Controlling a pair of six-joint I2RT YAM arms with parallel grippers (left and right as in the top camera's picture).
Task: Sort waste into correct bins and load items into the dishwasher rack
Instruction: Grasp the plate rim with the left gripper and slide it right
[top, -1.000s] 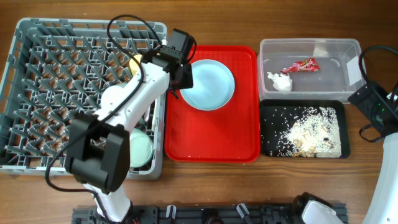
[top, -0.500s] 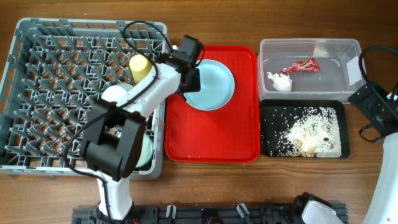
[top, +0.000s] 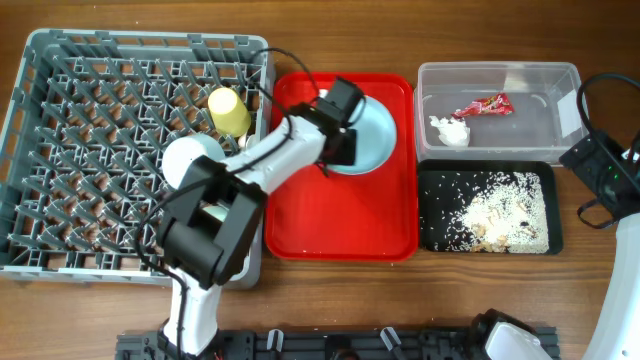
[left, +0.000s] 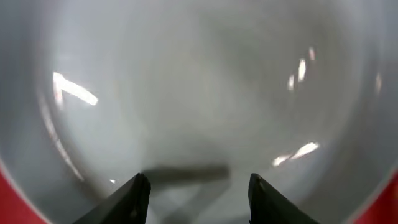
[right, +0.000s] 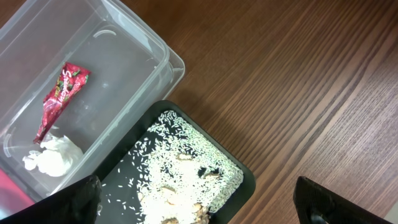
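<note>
The light blue plate's broad inside (top: 372, 132) is under my left gripper's open fingers, so I should move over to the rim (top: 387, 159) that faces the black tray and grip the plate there.
The light blue plate (top: 378, 135) lies on the red serving tray (top: 340, 220). My left gripper (top: 343, 148) is open just over the plate's left part. In the left wrist view the plate (left: 199, 93) fills the frame and nothing lies between the open fingers (left: 196, 199). The yellow cup (top: 230, 110) stands in the grey dishwasher rack (top: 60, 150). The red wrapper (top: 483, 105) and white napkin (top: 450, 131) lie in the clear tub (top: 540, 80). Rice (top: 495, 212) covers the black tray (top: 432, 230). My right gripper (right: 199, 205) is open and empty above the black tray's corner (right: 245, 180).
My left arm (top: 215, 190) crosses the rack's right side and hides what lies under it. The right arm (top: 605, 170) sits at the table's right edge. The right wrist view shows the wrapper (right: 62, 93) and napkin (right: 53, 155) in the tub. Bare wood lies to the right.
My left gripper has moved right from the rack's edge to over the plate. The yellow cup now shows uncovered in the rack. The right arm has not moved.
</note>
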